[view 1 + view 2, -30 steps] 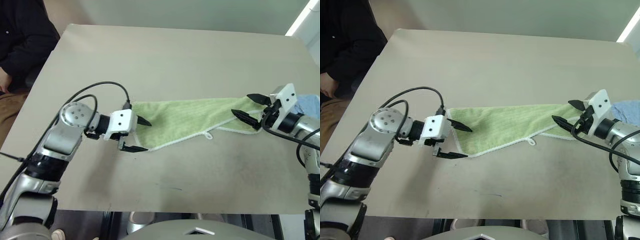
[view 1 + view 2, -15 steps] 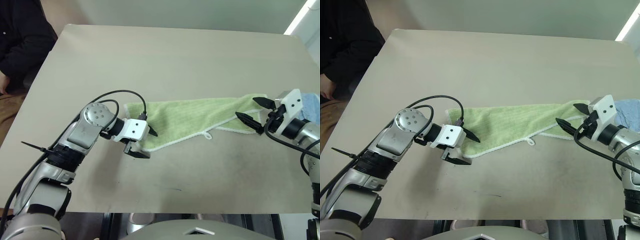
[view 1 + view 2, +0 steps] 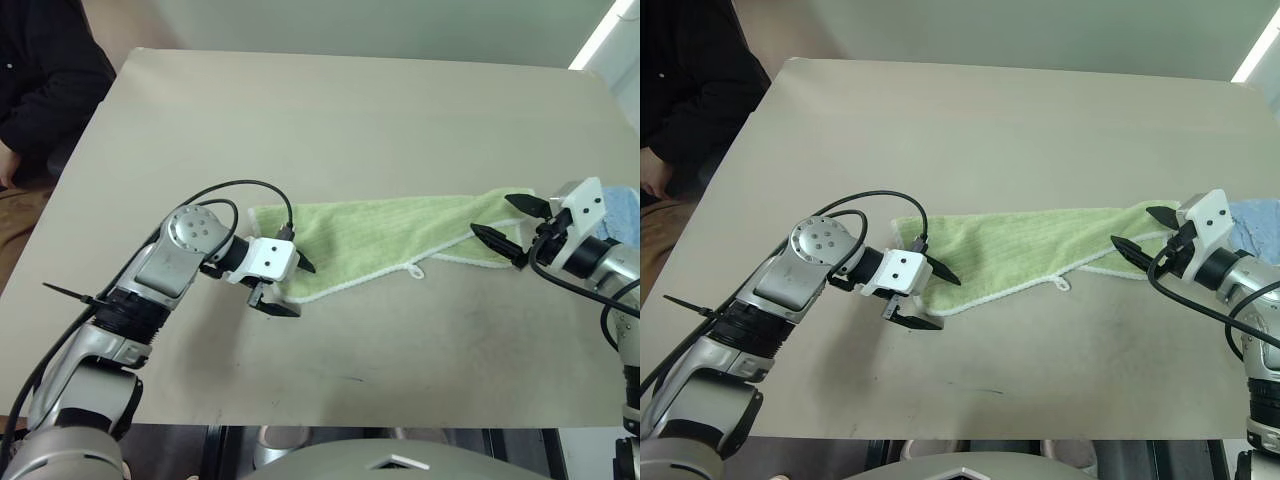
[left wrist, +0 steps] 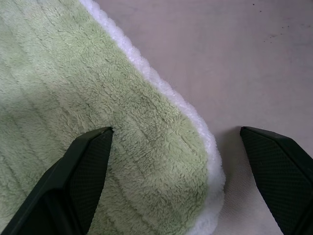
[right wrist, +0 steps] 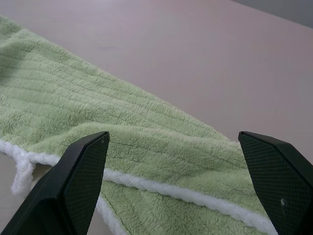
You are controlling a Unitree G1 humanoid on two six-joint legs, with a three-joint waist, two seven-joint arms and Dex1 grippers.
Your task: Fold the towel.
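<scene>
The light green towel's near edge runs at a slant to the corner at the robot's left gripper, so the left gripper should pinch that corner and pull it toward the towel's far edge.
The light green towel lies flat as a long, folded strip across the tan table, edged in white, with a small white loop tag on its near edge. My left gripper is open and straddles the towel's near left corner, one finger over the cloth and one over bare table. At the towel's right end my right gripper hangs open just above the cloth, where a folded layer with white edging shows between its fingers.
A light blue cloth lies at the table's right edge, behind my right gripper. A person in dark clothing sits at the far left corner of the table.
My left gripper has moved right and down from beside the towel's left end onto its near left corner. The right gripper has moved slightly to the right and toward the front.
</scene>
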